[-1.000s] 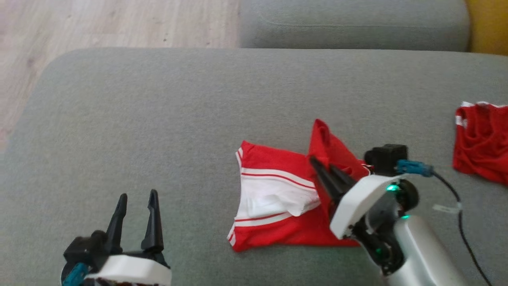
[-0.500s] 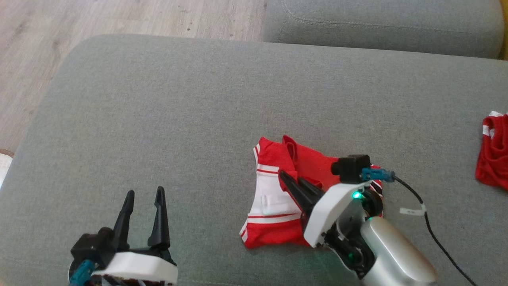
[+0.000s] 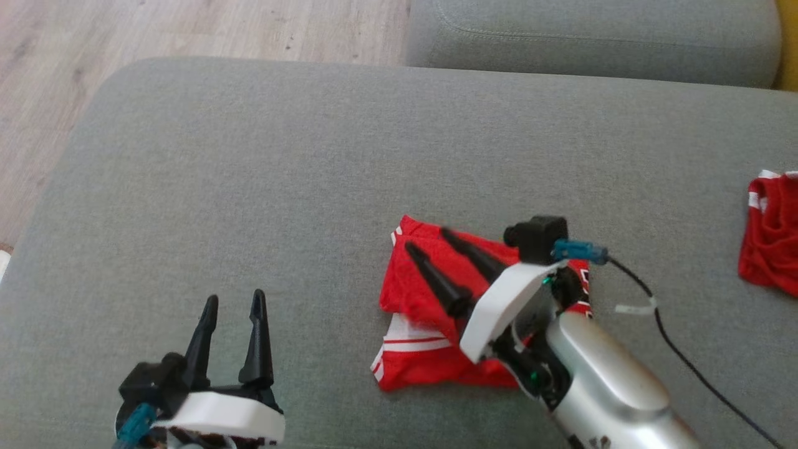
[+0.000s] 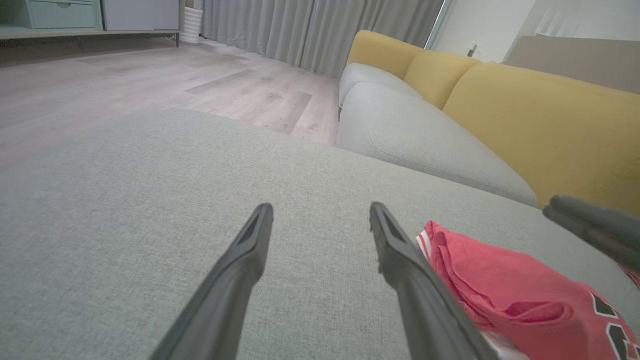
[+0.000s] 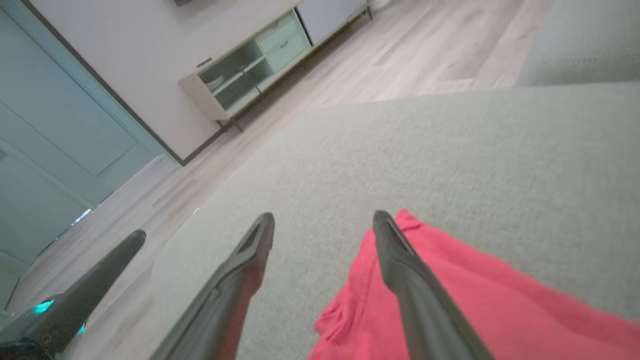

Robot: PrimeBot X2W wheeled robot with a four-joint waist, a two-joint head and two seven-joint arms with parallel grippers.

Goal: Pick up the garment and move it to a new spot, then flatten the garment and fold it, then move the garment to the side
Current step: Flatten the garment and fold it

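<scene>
My gripper will bring the red garment along as one packet, with its fold kept, when I pull its edge, because the garment lies folded in stacked layers [image 3: 409, 323].
The red garment with white stripes [image 3: 424, 349] lies folded over on the grey sofa cushion [image 3: 280, 174], right of centre. Its red cloth [image 5: 475, 300] also fills the lower right of the right wrist view, and its edge [image 4: 500, 290] lies to the right of the left fingers. My right gripper [image 3: 429, 241] hovers over the garment's upper fold, open, nothing between its fingers. My left gripper [image 3: 234, 299] stands open at the lower left, over bare cushion, apart from the garment.
A second red garment [image 3: 770, 237] lies crumpled at the cushion's right edge. A black cable [image 3: 673, 355] trails from the right wrist. Another grey cushion [image 3: 592, 37] and yellow backrests [image 4: 525, 110] lie beyond; wooden floor [image 3: 187, 25] lies off the cushion's far left edge.
My right gripper was shut on a red flap, carried it left over the white part, and now stands open with the flap laid down. The camera shifted a little.
</scene>
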